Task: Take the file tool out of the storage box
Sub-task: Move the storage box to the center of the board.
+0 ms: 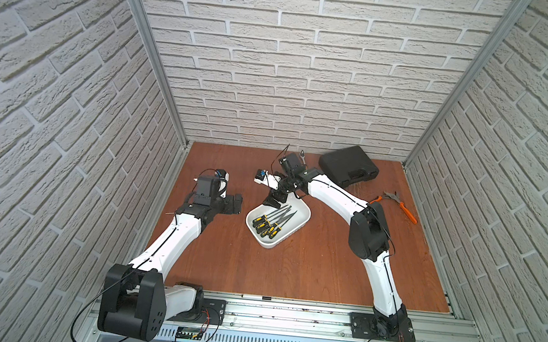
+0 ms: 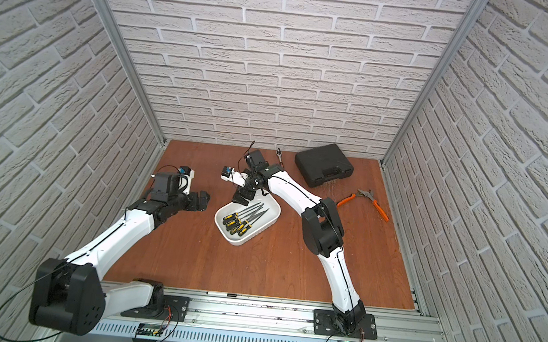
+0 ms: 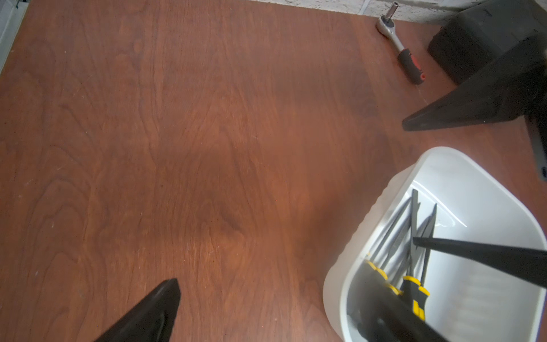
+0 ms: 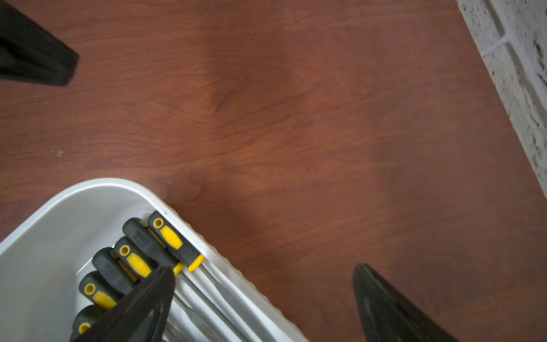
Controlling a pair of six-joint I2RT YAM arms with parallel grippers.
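The storage box is at a slant with the file handles at the box's near end [image 1: 266,227], so the robot's right gripper should first pinch the box's rim [image 4: 263,305] and turn the box straight.
The storage box [image 1: 298,221] [image 2: 270,217] is a white tub in the middle of the wooden table. Several file tools [image 1: 271,220] [image 2: 243,218] [image 4: 165,245] lie in it, with black and yellow handles and grey blades. My right gripper [image 1: 275,200] [image 4: 263,299] hangs open over the tub's far-left side. One of its fingers [image 4: 148,302] is above the files and the other is outside the rim, over the table. It holds nothing. My left gripper [image 1: 237,204] [image 3: 275,308] stands open and empty just left of the tub.
A black moulded case [image 1: 349,165] lies at the back right. Orange-handled pliers [image 1: 398,203] lie right of the right arm. A ratchet wrench [image 1: 302,154] [image 3: 399,47] rests by the back wall. Brick walls close in three sides.
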